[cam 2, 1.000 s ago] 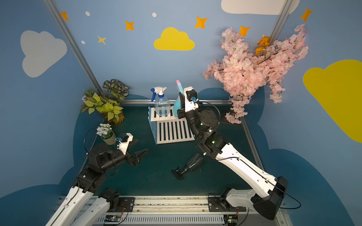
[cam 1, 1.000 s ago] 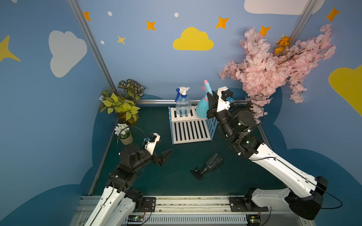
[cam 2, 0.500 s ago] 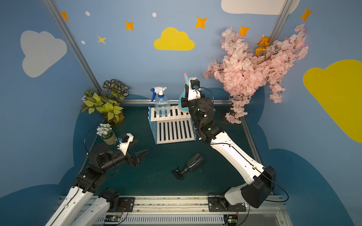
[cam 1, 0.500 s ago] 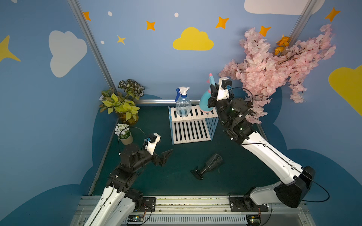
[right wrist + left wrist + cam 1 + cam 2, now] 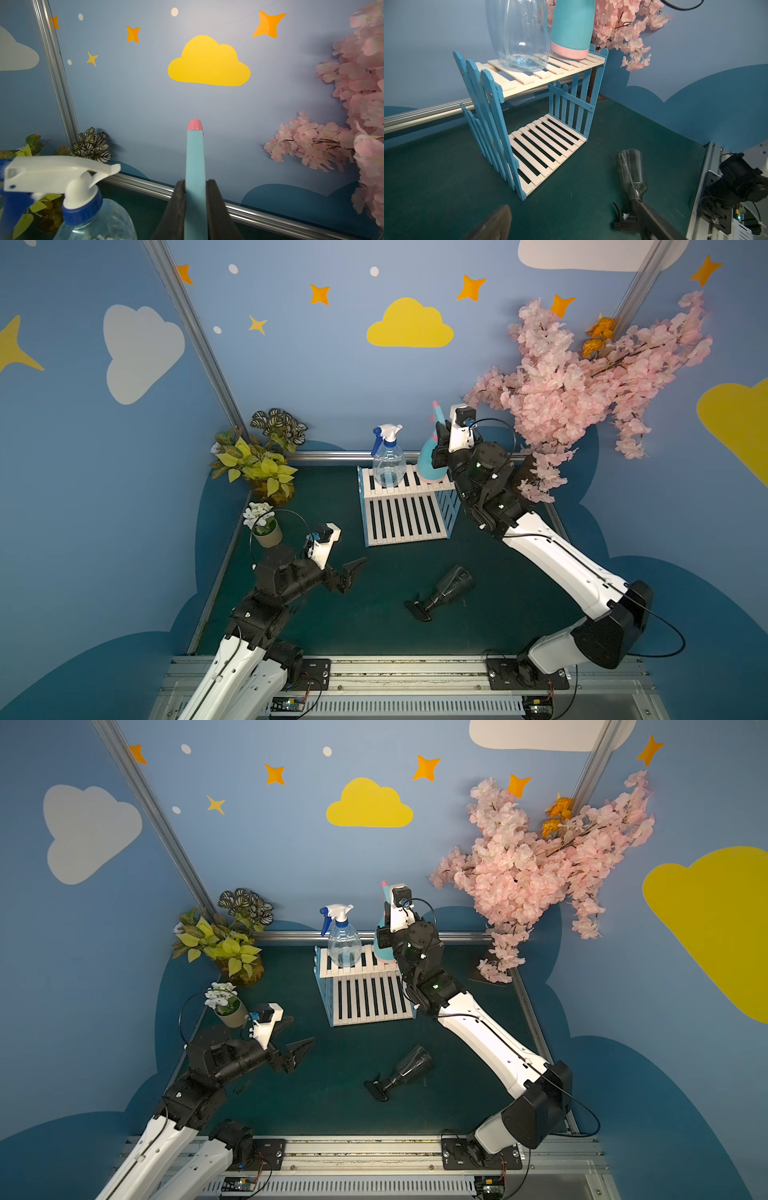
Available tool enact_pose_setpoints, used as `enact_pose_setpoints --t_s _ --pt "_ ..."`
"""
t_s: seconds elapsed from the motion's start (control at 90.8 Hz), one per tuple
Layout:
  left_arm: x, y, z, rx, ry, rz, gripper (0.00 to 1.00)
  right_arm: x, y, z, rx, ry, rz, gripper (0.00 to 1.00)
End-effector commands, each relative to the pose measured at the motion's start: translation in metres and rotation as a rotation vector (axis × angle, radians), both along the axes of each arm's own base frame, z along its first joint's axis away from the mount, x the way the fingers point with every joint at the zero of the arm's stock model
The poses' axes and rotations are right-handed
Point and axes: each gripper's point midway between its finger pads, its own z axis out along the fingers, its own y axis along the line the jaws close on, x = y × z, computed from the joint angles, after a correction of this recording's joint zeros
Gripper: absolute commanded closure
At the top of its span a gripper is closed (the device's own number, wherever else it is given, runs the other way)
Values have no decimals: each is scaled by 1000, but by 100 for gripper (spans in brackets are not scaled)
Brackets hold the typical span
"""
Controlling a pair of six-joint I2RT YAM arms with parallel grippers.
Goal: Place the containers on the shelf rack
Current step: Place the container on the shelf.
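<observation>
The robot sees the dark bottle lying (image 5: 439, 593) on its side, so the left gripper should lift it by the bottle's sprayer head and the right gripper should take its body (image 5: 457, 581) before the bottle goes on the shelf.
The shelf rack (image 5: 403, 518) (image 5: 370, 998) (image 5: 546, 141) stands at the back middle of the green table. A clear bottle (image 5: 388, 464) (image 5: 344, 946) (image 5: 523, 31) (image 5: 97, 220) stands on its top shelf. Beside it, at the shelf's right end, is the teal bottle (image 5: 428, 466) (image 5: 380, 952) (image 5: 572, 25) (image 5: 195, 162), its pink base on the slats. My right gripper (image 5: 438, 439) (image 5: 386, 919) (image 5: 195, 182) is shut on its sprayer head. The dark bottle (image 5: 446, 589) (image 5: 405, 1067) (image 5: 631, 172) lies on its side in front. My left gripper (image 5: 352, 574) (image 5: 300, 1054) (image 5: 575, 228) hovers open left of it.
Leafy potted plants (image 5: 266, 464) fill the back left corner, and a small white-flowered pot (image 5: 264, 526) sits near my left arm. A pink blossom branch (image 5: 582, 385) hangs over the back right corner. The rack's lower shelf (image 5: 550, 145) holds nothing.
My right arm carried the teal bottle up and toward the back right, then brought it down onto the top shelf's right end. The left arm and the dark bottle have not moved.
</observation>
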Motion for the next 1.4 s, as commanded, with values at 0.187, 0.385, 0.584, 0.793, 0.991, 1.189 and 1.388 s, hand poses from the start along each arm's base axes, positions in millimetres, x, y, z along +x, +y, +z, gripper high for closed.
enact_pose_setpoints --t_s 0.187,0.385,0.584,0.793,0.991,1.189,1.388 --pt "-2 -1 6 -9 -17 -7 2 3 -3 8 15 -10 -15 100" --pt "-2 -1 6 -7 -18 -4 2 5 -5 6 25 1 -26 74" --pt "-2 0 6 -5 -19 -2 2 6 -6 7 33 2 -32 60" --pt "-2 0 7 -2 -24 -3 2 7 -6 6 30 6 -33 48" --pt "-2 0 7 1 -25 -3 2 5 -6 6 31 10 -28 35" --pt "-3 0 7 10 -30 -4 2 -14 -18 22 49 3 -5 10" --pt "-11 -11 4 33 -51 -82 4 -52 -43 27 58 5 39 9"
